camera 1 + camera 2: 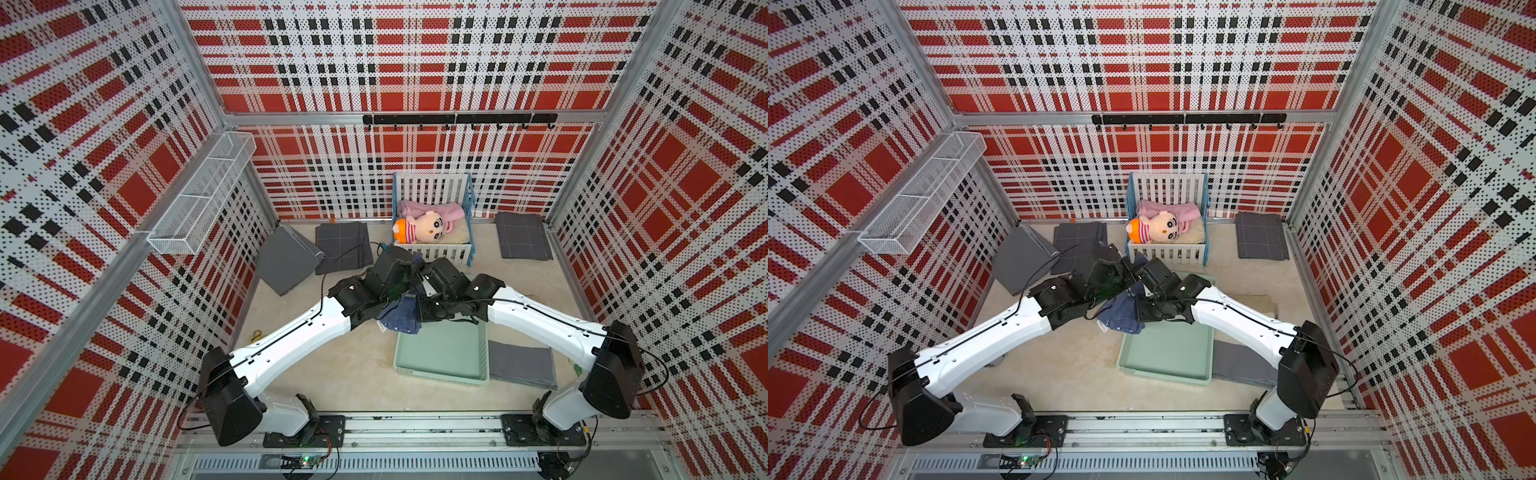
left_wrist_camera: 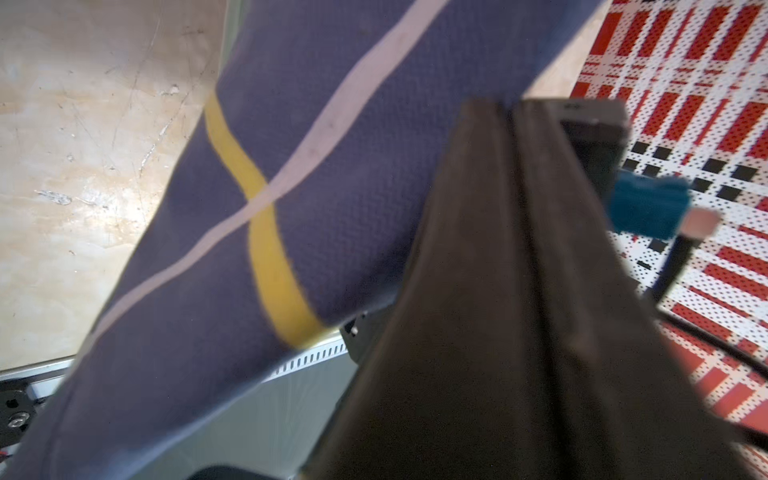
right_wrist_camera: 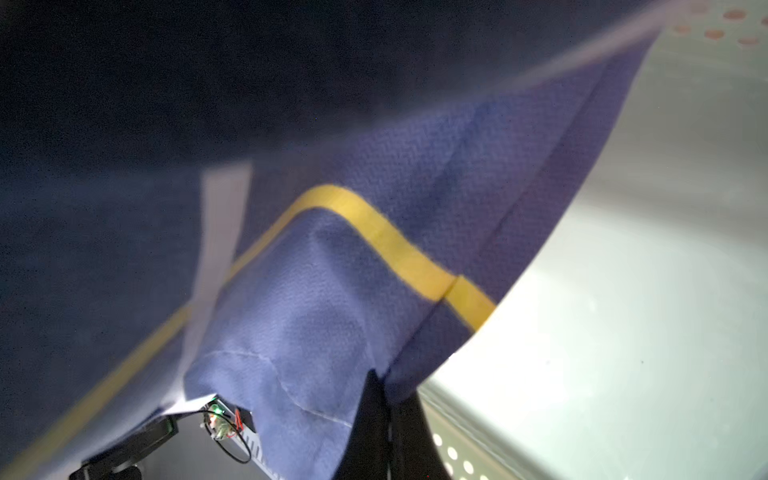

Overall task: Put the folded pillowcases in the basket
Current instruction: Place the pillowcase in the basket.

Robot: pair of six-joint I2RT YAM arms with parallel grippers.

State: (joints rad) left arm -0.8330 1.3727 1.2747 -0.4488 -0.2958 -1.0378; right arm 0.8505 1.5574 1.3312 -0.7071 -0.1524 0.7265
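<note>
I should use both grippers to move the folded pillowcase over the basket's bottom (image 1: 444, 344) before I lower it flat, because it hangs across the basket's rim (image 1: 398, 333) on my left gripper's side.
The folded pillowcase (image 1: 400, 318) (image 1: 1120, 319) is navy with yellow and white stripes. It hangs in the air over the far left part of the pale mint-green basket (image 1: 482, 351) (image 1: 1169, 353). Both arms meet above it in both top views, and their black wrists hide the fingers there. In the left wrist view my left gripper (image 2: 509, 109) is shut, its dark fingers pressed together at the pillowcase's (image 2: 332, 174) edge. The right wrist view shows my right gripper (image 3: 386, 384) shut on a fold of the pillowcase (image 3: 374, 174), with the basket's (image 3: 623, 311) bare floor below.
A white toy crib (image 1: 432, 249) holding a doll (image 1: 419, 228) stands just beyond the grippers. Folded grey cloths lie at the back left (image 1: 343, 247), at the back right (image 1: 523, 235) and right of the basket (image 1: 521, 365). A grey cushion (image 1: 286, 259) leans at the left under a wire shelf (image 1: 203, 195).
</note>
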